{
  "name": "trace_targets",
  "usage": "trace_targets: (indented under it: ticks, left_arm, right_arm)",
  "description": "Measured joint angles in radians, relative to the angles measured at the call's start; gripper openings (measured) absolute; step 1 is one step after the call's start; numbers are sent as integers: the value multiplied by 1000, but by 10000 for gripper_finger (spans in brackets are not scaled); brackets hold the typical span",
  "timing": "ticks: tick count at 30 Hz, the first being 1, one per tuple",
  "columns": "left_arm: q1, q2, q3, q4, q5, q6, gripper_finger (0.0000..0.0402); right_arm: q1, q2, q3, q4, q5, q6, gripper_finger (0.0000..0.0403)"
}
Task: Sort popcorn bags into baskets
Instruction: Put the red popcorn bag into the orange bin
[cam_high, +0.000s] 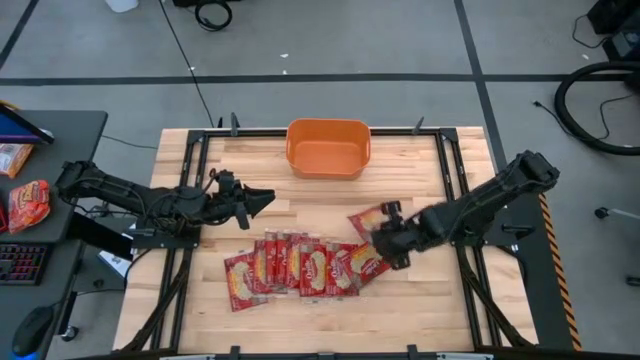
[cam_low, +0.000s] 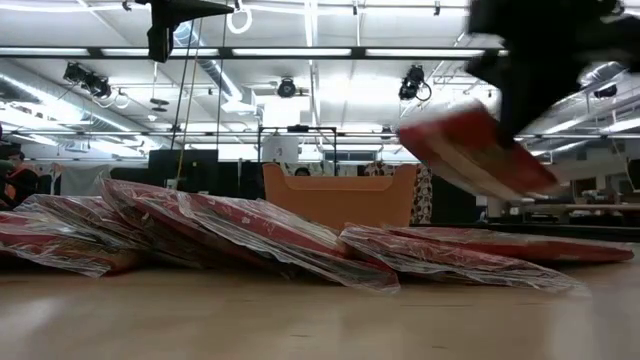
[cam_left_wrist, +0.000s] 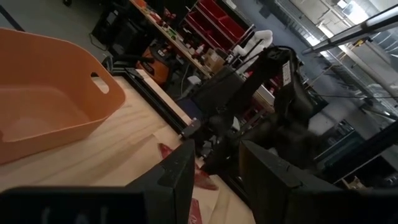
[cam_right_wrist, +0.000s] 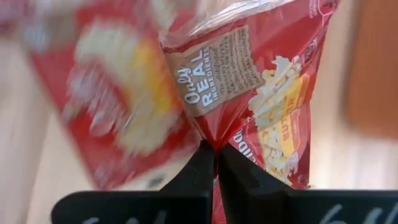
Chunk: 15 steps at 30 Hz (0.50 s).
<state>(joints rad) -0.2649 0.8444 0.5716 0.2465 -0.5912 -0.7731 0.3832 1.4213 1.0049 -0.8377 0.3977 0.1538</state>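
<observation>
The popcorn bag (cam_high: 367, 219) is hanging clear of the row, so I keep moving my right gripper toward the empty orange basket (cam_high: 328, 150) and let the bag go over it.
Several red popcorn bags (cam_high: 295, 268) lie overlapping in a row on the table's near half; the low view shows them as a low heap (cam_low: 230, 235). One more popcorn bag (cam_high: 368, 221) is up in my right gripper (cam_high: 386, 238), which is shut on it right of the row. The orange basket (cam_high: 327, 148) stands at the far edge, with nothing showing inside it. My left gripper (cam_high: 268, 198) hovers open, left of centre, above the table and pointing right; its wrist view shows the basket left of its fingers. My right gripper pinches the popcorn bag's wrapper at one edge (cam_right_wrist: 214, 134), where the film is gathered to a point between the two fingertips (cam_right_wrist: 202, 163). The bag (cam_low: 475, 150) is lifted clear of the table and tilted, reaching from the gripper toward the table's left and far side.
Black rails frame the wooden table (cam_high: 420, 300). An orange-red snack packet (cam_high: 28, 204) lies on the grey side desk to the left, beside a keyboard. Bare wood lies between the row of bags and the basket.
</observation>
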Motion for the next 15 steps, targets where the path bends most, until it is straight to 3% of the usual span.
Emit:
trace_targets:
  ticks: [8,15]
  left_arm:
    - [0,0,0,-10,-7,26,131]
    - [0,0,0,-76,-8,25,131]
  right_arm:
    - [-232,1,173,225,3,-162,12]
    - [-441,20,202,455,6,-226,12]
